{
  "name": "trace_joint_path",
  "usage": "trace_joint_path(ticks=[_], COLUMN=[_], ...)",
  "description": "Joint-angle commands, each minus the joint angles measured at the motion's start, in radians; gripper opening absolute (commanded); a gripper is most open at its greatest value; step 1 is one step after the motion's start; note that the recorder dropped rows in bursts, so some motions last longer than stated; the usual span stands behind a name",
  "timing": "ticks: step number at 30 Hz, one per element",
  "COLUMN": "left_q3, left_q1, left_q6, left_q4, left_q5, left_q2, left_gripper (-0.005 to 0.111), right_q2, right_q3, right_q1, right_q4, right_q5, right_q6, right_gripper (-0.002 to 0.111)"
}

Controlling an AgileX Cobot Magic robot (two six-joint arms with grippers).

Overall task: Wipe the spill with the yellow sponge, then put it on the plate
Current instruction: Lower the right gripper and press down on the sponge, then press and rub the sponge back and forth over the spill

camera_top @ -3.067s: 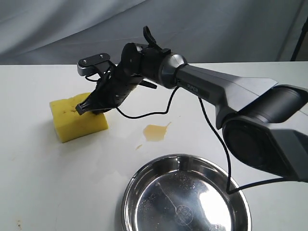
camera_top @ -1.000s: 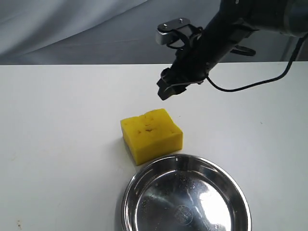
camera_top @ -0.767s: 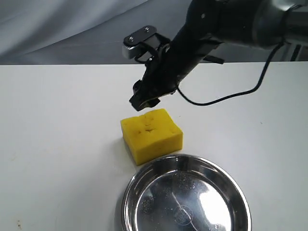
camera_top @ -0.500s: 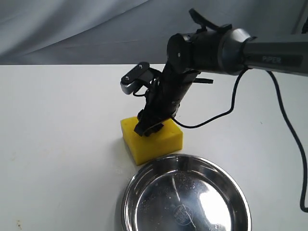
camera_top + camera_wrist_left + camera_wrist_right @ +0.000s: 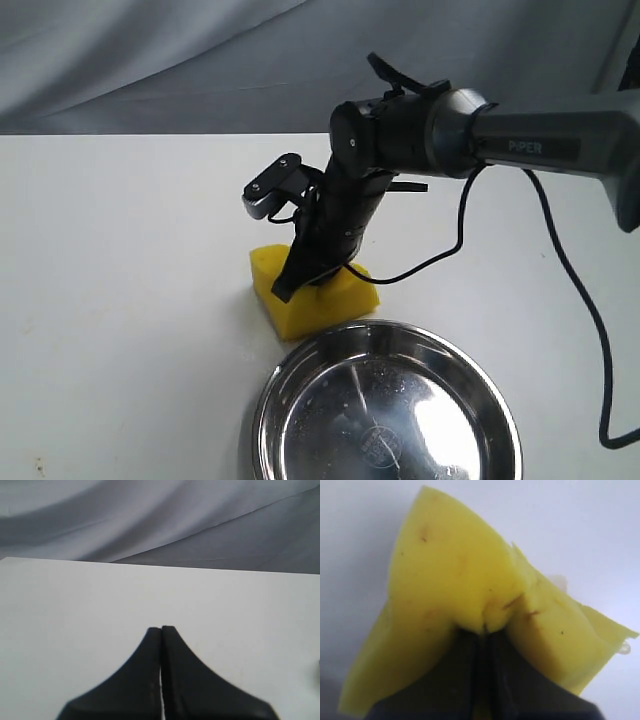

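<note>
My right gripper should push the sponge forward and wipe across the open table (image 5: pixel 200 335), away from the plate, because the yellow sponge's near edge (image 5: pixel 318 328) touches the plate's rim.
The yellow sponge (image 5: pixel 322 300) rests on the white table just behind the plate's rim (image 5: pixel 263 408). My right gripper (image 5: pixel 291 284) comes down from the right and is dug into the sponge's top. In the right wrist view its jaws (image 5: pixel 485 630) are together, pinching a fold of dented foam (image 5: pixel 445 580). A little of the spill shows past the sponge's edge in the right wrist view; the sponge covers the rest. The plate is a shiny steel dish at the front, with nothing in it. My left gripper (image 5: pixel 161 628) is shut and holds nothing, above bare table; it is out of the exterior view.
The right arm's black cable (image 5: pixel 563 290) loops down over the table on the right. A grey cloth backdrop (image 5: pixel 150 60) hangs behind the table's far edge. White tabletop (image 5: pixel 120 300) stretches left of the sponge.
Three seconds ago the sponge lay far left and the amber spill showed. Over the last second my right gripper dropped from above onto the sponge and closed into its top.
</note>
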Motion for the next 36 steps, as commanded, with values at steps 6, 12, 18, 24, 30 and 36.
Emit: trace_joint_path(ticks=[6, 12, 18, 24, 30, 36], left_q3=[0.003, 0.003, 0.003, 0.003, 0.003, 0.003], left_q1=[0.003, 0.003, 0.003, 0.003, 0.003, 0.003], left_q6=[-0.001, -0.001, -0.001, -0.001, -0.001, -0.001], left_q4=[-0.007, -0.007, -0.007, -0.007, -0.007, -0.007], left_q5=[-0.002, -0.002, -0.002, -0.002, -0.002, -0.002], left_q2=[-0.003, -0.003, -0.003, -0.003, -0.003, -0.003], left_gripper=[0.0, 0.0, 0.0, 0.0, 0.0, 0.0], right_q2=[0.025, 0.033, 0.072, 0.102, 0.102, 0.102], right_q3=[0.01, 0.01, 0.01, 0.01, 0.01, 0.01], right_q1=[0.171, 0.179, 0.104, 0.002, -0.076, -0.036], right_q4=[-0.038, -0.097, -0.355, -0.536, -0.581, -0.54], right_q5=[-0.028, -0.067, -0.052, 0.027, 0.031, 0.018], right_q6=[-0.041, -0.035, 0.196, 0.368, 0.486, 0.413], right_gripper=[0.0, 0.0, 0.0, 0.0, 0.0, 0.0])
